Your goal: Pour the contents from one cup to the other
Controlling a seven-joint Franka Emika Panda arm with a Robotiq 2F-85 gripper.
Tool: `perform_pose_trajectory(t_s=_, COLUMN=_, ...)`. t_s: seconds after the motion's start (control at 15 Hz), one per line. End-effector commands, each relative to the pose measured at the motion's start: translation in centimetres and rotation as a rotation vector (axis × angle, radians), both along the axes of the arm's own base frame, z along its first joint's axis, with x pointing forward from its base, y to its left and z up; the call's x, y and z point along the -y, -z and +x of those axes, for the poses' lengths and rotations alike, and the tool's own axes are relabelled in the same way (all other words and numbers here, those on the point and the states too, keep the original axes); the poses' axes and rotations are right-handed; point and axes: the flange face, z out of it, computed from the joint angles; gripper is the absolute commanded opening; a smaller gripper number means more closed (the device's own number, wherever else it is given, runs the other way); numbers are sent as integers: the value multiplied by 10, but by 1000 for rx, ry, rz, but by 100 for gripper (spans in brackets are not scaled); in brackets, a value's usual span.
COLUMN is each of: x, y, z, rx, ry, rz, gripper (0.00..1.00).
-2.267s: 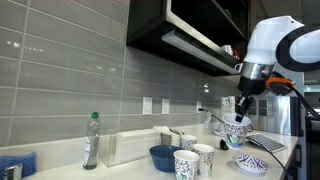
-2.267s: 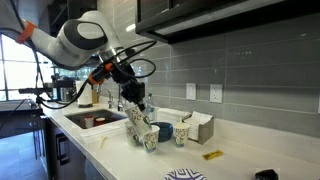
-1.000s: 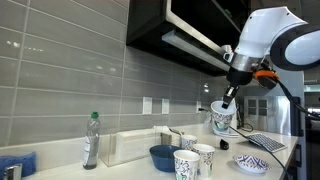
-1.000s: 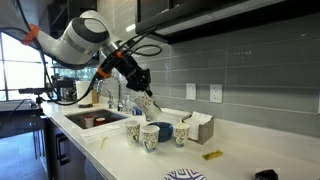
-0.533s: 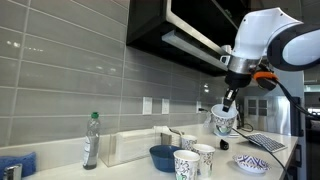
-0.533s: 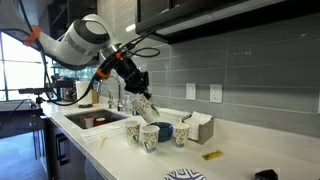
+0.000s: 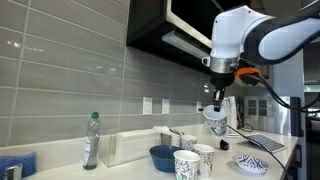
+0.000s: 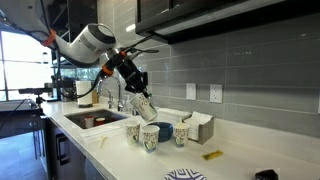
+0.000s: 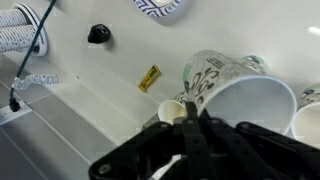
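Note:
The white cup's opening (image 8: 140, 97) still tilts upward above the standing cups, so next I swing the white cup's rim (image 8: 136, 98) down and tip the white cup further to pour.
My gripper (image 7: 218, 103) (image 8: 138, 92) is shut on the rim of the white cup with a dark pattern (image 7: 215, 123) (image 8: 146, 108). It holds the cup in the air, tilted over. In the wrist view the gripper (image 9: 189, 114) pinches the cup's wall, and the cup (image 9: 238, 92) lies on its side with its mouth toward the lower right. What is inside it I cannot make out. Below stand three similar patterned cups (image 8: 150, 137) (image 8: 134, 131) (image 8: 181, 134); one cup's open top (image 9: 172, 110) shows just beside the fingers.
A solid blue bowl (image 7: 162, 156) (image 8: 164, 130) sits behind the cups. A sink (image 8: 90, 120) lies beyond them, a white box (image 8: 201, 127) by the wall. A yellow scrap (image 9: 149, 78), a black object (image 9: 97, 34), a patterned plate (image 7: 251, 165) and a bottle (image 7: 91, 141) rest on the counter.
The arm has carried the held cup sideways toward the standing cups and slightly higher, tilting it further. The grip has stayed shut.

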Motion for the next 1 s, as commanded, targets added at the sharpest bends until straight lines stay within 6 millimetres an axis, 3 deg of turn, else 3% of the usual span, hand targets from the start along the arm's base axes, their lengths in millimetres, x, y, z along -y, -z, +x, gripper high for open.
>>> perform_pose_trajectory(t_s=0.0, x=-14, y=6, z=27, rx=-57, ry=26, rz=-81, gripper=1)
perform_pose_trajectory(t_s=0.13, x=-24, y=13, z=36, rx=-70, ry=18, rz=-108, gripper=1)
perform_pose_trajectory(t_s=0.2, x=-13, y=11, z=21, rx=-63, ry=14, rz=-73, gripper=4)
perform_pose_trajectory(t_s=0.53, x=-22, y=18, z=33, rx=-79, ry=9, rz=-82, gripper=1)
perform_pose_trajectory(t_s=0.93, x=-52, y=29, z=24, rx=-217, ry=101, rz=-270, gripper=1)
